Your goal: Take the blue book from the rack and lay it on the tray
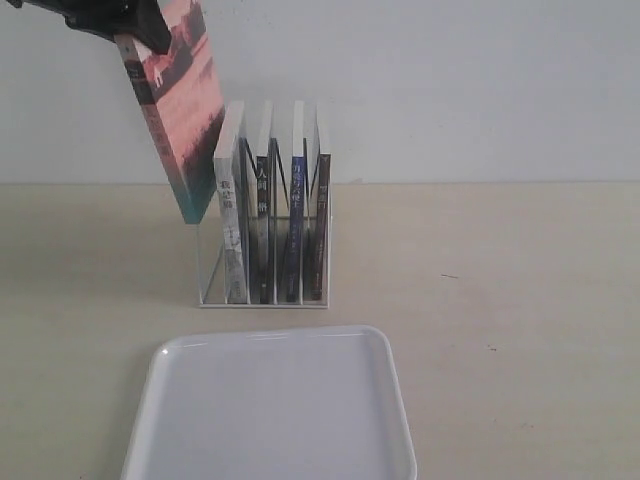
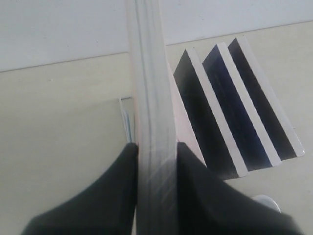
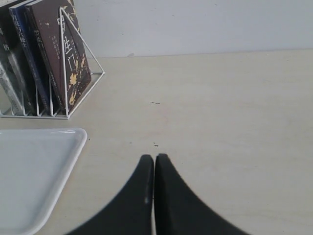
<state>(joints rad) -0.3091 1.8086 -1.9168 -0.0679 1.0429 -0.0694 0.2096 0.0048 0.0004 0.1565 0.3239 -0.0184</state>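
I keep lowering the book with my left gripper until it stands in the rack's empty end slot (image 1: 212, 265) and then let go, because the pink-and-teal book's lower end (image 1: 192, 205) points toward that slot.
The blue book (image 1: 295, 210) stands in the white wire rack (image 1: 262, 299), third of the books in it, dark blue spine facing out; it also shows from above (image 2: 235, 113) and from the side (image 3: 34, 68). My left gripper (image 1: 122, 22) is shut on a different book, the pink-and-teal one (image 1: 175, 110), held tilted in the air above the rack's left end. Its pale page edge (image 2: 154, 98) runs between my left gripper's (image 2: 156, 147) black fingers. The white tray (image 1: 270, 410) lies in front of the rack. My right gripper (image 3: 154, 159) is shut on nothing, low over the table right of the tray (image 3: 34, 171).
A white-spined book (image 1: 230, 215), a black-spined book (image 1: 262, 215) and a dark brown book (image 1: 322, 210) also stand in the rack. A white wall rises behind the table. Bare beige tabletop (image 1: 500, 280) stretches right of the rack and tray.
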